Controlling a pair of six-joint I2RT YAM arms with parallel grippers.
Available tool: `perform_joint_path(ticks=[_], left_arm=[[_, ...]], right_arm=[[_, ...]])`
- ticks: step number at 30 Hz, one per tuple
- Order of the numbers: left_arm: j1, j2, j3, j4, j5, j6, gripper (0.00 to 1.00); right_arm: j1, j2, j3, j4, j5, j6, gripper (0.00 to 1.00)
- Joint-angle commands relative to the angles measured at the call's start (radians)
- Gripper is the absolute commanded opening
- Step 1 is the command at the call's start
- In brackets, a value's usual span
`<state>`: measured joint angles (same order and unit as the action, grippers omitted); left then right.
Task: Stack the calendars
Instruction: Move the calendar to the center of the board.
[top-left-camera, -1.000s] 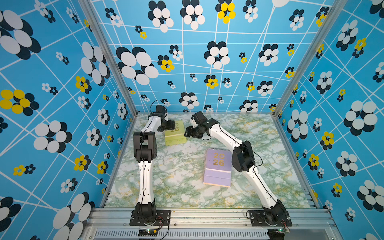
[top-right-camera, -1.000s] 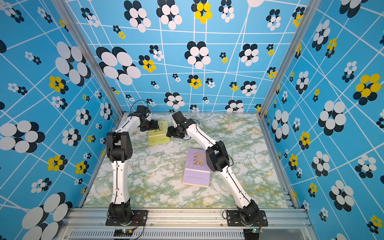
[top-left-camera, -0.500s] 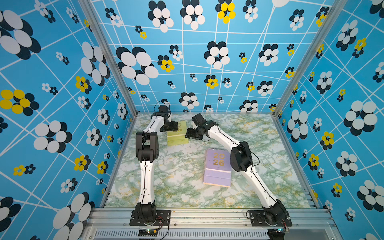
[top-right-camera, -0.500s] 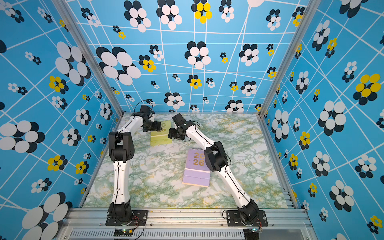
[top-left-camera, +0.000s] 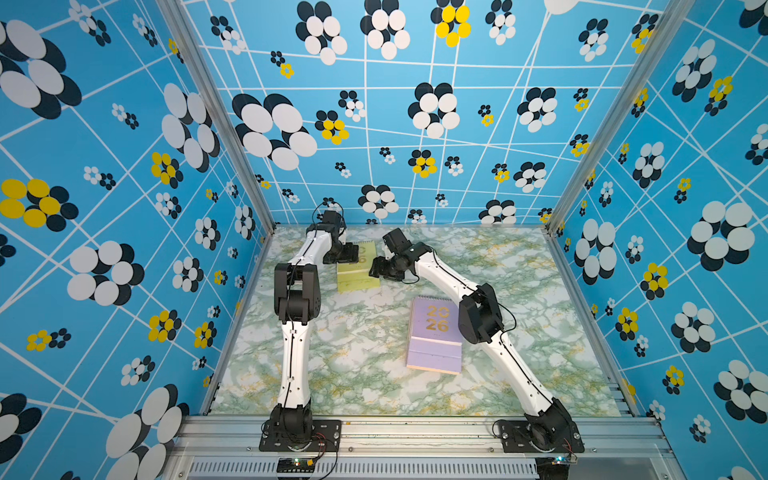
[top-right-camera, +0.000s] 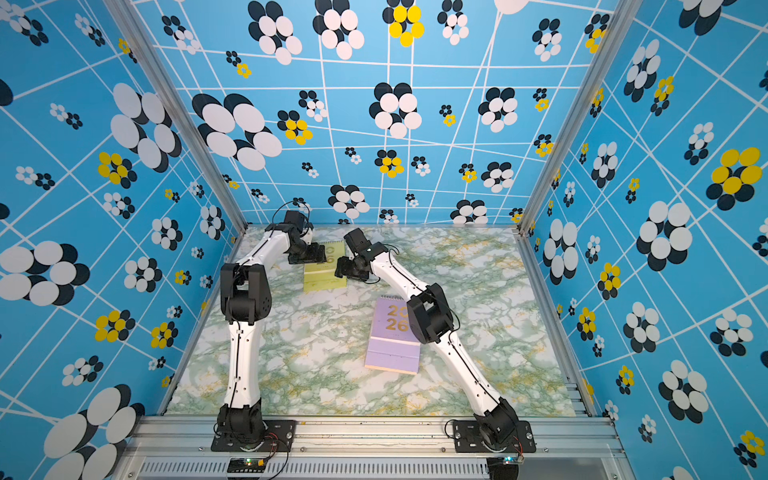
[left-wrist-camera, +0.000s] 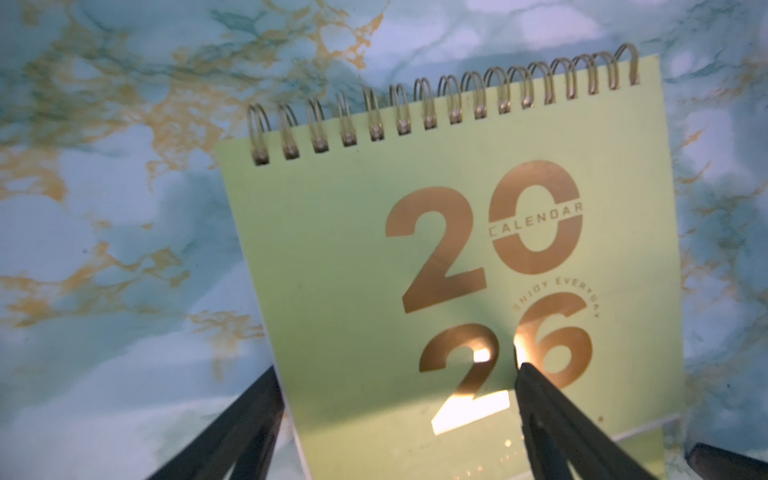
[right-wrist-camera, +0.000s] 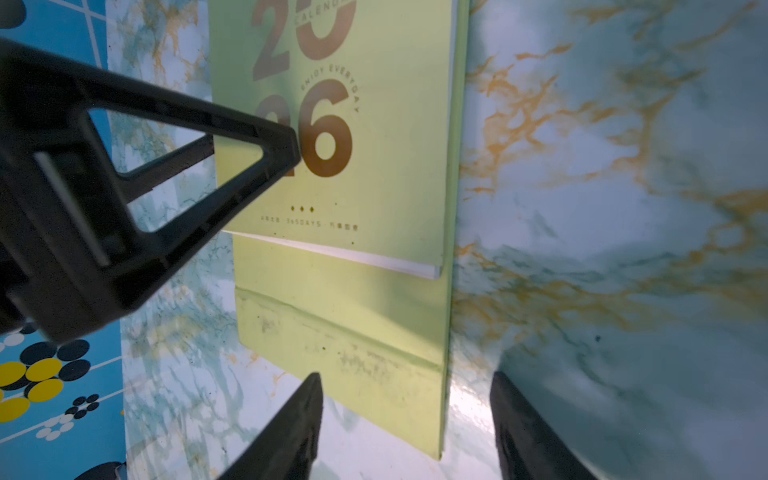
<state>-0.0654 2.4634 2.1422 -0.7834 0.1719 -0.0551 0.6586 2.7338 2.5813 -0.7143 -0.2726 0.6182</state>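
Note:
My right gripper has its fingers on both sides of only the yellow-green calendar's near corner (right-wrist-camera: 436, 446). Next, my left gripper pulls the calendar closer first, before both grippers take the calendar's side edges (right-wrist-camera: 454, 180).
A yellow-green calendar (top-left-camera: 359, 276) (top-right-camera: 326, 279) lies flat at the table's far left, between both grippers. My left gripper (top-left-camera: 347, 253) (left-wrist-camera: 395, 386) is open: one finger (left-wrist-camera: 540, 407) rests over the gold "26" on the cover (left-wrist-camera: 374, 270), the other stands off its side edge above the table. My right gripper (top-left-camera: 376, 268) (right-wrist-camera: 407, 395) is open too, straddling the near corner of that calendar (right-wrist-camera: 353, 332). A lilac calendar (top-left-camera: 434, 332) (top-right-camera: 392, 336) lies mid-table beside the right arm's elbow, with a peach edge showing under it.
The marbled table (top-left-camera: 365, 374) is boxed in by blue flowered walls; the left wall (top-left-camera: 232, 266) runs close to the left arm. In the right wrist view the left gripper's black finger frame (right-wrist-camera: 166, 174) reaches over the yellow-green cover.
The left gripper has moved rightward, and the yellow-green calendar has shifted with it. The right gripper has moved down by the calendar's right side. The lilac calendar has not moved.

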Motion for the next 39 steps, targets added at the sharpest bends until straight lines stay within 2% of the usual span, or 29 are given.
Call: perform_joint_path(ticks=[1, 14, 30, 39], left_arm=[[-0.01, 0.025, 0.022, -0.045, 0.001, 0.008, 0.87], [-0.024, -0.015, -0.061, -0.028, 0.024, -0.033, 0.86], [-0.027, -0.332, -0.612, 0.252, 0.056, -0.16, 0.84], [-0.053, -0.439, -0.778, 0.318, 0.073, -0.198, 0.83]], right_arm=[[0.021, 0.029, 0.019, 0.001, -0.022, 0.011, 0.65], [0.042, 0.013, 0.003, -0.007, -0.033, 0.008, 0.64], [0.08, -0.08, -0.152, 0.025, -0.076, 0.015, 0.62], [0.104, -0.206, -0.307, 0.069, -0.052, 0.038, 0.62]])
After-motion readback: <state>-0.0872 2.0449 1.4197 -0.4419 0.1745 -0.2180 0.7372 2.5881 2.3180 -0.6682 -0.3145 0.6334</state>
